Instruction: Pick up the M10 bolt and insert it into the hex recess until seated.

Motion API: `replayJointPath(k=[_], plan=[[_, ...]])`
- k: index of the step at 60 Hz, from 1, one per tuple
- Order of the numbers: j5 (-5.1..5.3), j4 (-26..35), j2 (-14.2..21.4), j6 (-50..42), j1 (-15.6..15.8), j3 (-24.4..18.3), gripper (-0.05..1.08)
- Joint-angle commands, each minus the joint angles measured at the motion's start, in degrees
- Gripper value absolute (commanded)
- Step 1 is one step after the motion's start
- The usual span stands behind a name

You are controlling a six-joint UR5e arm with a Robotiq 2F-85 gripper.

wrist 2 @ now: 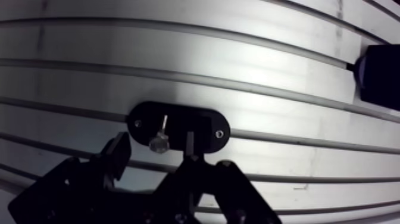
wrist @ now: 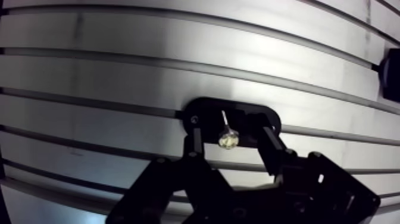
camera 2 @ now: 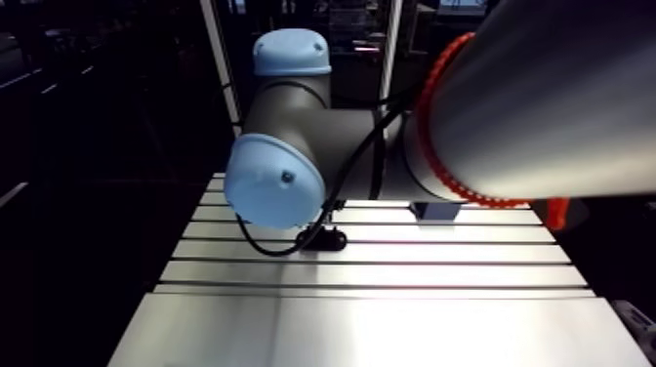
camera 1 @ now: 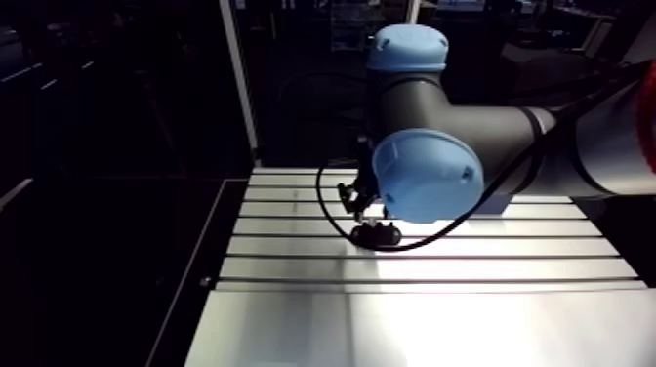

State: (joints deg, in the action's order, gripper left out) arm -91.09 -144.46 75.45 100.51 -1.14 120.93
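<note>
The thin shank (wrist: 225,119) can be seen above the black fixture plate, so the M10 bolt (wrist: 228,140) will come loose and the plate will stay behind when the robot lifts.
In the wrist view a black oval fixture plate (wrist: 205,113) lies on the slotted aluminium table (wrist: 119,71). The M10 bolt (wrist: 227,138) shows over the plate, its bright head nearest the camera and its thin shank pointing away. My gripper (wrist: 228,140) is open. Its two dark fingers (wrist: 193,143) stand on either side of the bolt head, with a gap on each side. Whether the bolt stands in the recess or lies on the plate I cannot tell. The arm view has the plate (camera 1: 377,235) small under the wrist.
A dark block (wrist 2: 381,74) sits on the table off to one side, beyond the plate; it appears blue-grey (camera 2: 435,210) in the arm view. The arm's blue-capped joints (camera 1: 425,176) hide much of the table's far part.
</note>
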Motion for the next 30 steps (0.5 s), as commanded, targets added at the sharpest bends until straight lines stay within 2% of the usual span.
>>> replayJointPath(k=[1,30], plan=[[0.00,0.00,-0.35,0.00,0.00,-0.03,0.44],[-0.08,-0.79,-1.05,-0.62,0.00,-0.12,0.50]])
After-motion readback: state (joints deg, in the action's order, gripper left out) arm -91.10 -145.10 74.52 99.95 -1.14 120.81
